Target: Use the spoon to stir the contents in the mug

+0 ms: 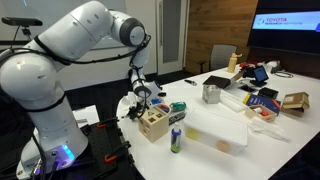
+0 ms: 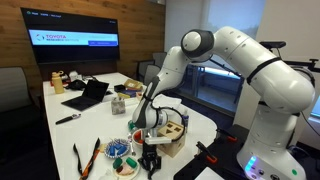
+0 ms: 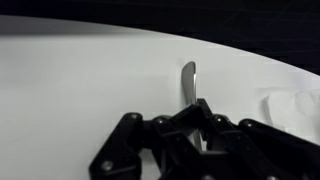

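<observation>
The spoon's handle [image 3: 188, 78] is tilted on its edge between the gripper's fingers, so the robot should open them, put the spoon down flat and close them centered over its handle [image 3: 191, 94].
In the wrist view my gripper [image 3: 200, 112] is shut on a metal spoon [image 3: 188, 80], whose handle sticks up past the black fingers over the white table [image 3: 80, 80]. In both exterior views the gripper [image 1: 141, 97] [image 2: 150, 173] hangs low at the near end of the table, beside a wooden box [image 1: 153, 123] [image 2: 168, 135]. The spoon is too small to make out in those views. A yellow water bottle [image 1: 211, 93] stands further along the table, well away from the gripper. Its contents are hidden.
A green can [image 1: 180, 106] and a small bowl [image 1: 158, 106] stand near the wooden box. A patterned bowl [image 2: 121, 153] and black tongs [image 2: 85, 160] lie near the table's edge. A laptop [image 2: 88, 95], boxes [image 1: 295, 101] and clutter fill the far end.
</observation>
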